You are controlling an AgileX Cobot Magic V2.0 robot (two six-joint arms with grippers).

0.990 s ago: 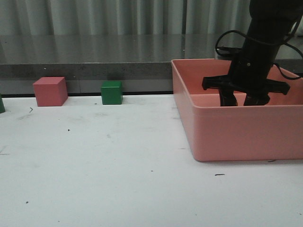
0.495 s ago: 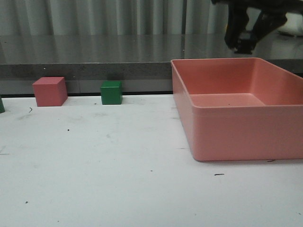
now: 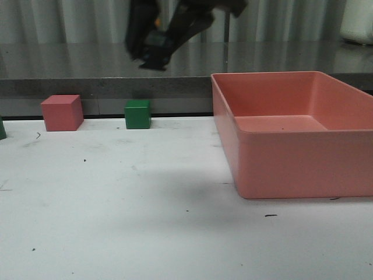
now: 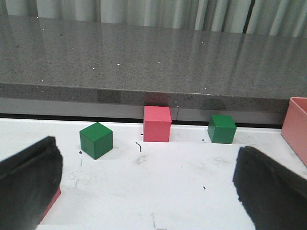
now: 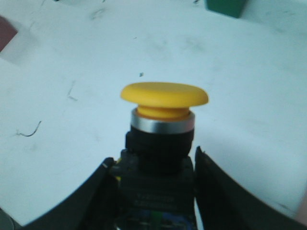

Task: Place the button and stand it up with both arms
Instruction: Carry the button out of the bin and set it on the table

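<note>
My right gripper should keep lowering the button until it rests on the white tabletop before the cubes [image 3: 114, 188], then let go, because its fingers are around the button's black body [image 5: 160, 143] and that spot is clear.
The button [image 5: 164, 96] has a yellow mushroom cap, a pale collar and a black body, and it lies side-on to the wrist camera, its cap toward the top of that view. My right gripper [image 5: 156, 163] is shut on its black body, one finger on each side. In the front view the right gripper [image 3: 152, 44] is blurred, high above the table's back middle, left of the pink tray; the button is hard to make out there. My left gripper [image 4: 151, 191] is open and empty, its two black fingers [image 4: 29, 182] wide apart high over the white table. The left gripper does not show in the front view.
A large pink tray [image 3: 291, 134] stands at the right. A pink-red cube [image 3: 61, 112] and a green cube [image 3: 137, 114] sit along the back edge under a grey ledge. The left wrist view shows another green cube [image 4: 96, 140] nearer.
My right gripper has risen out of the pink tray and swung left, from above the tray to high above the table's back middle.
</note>
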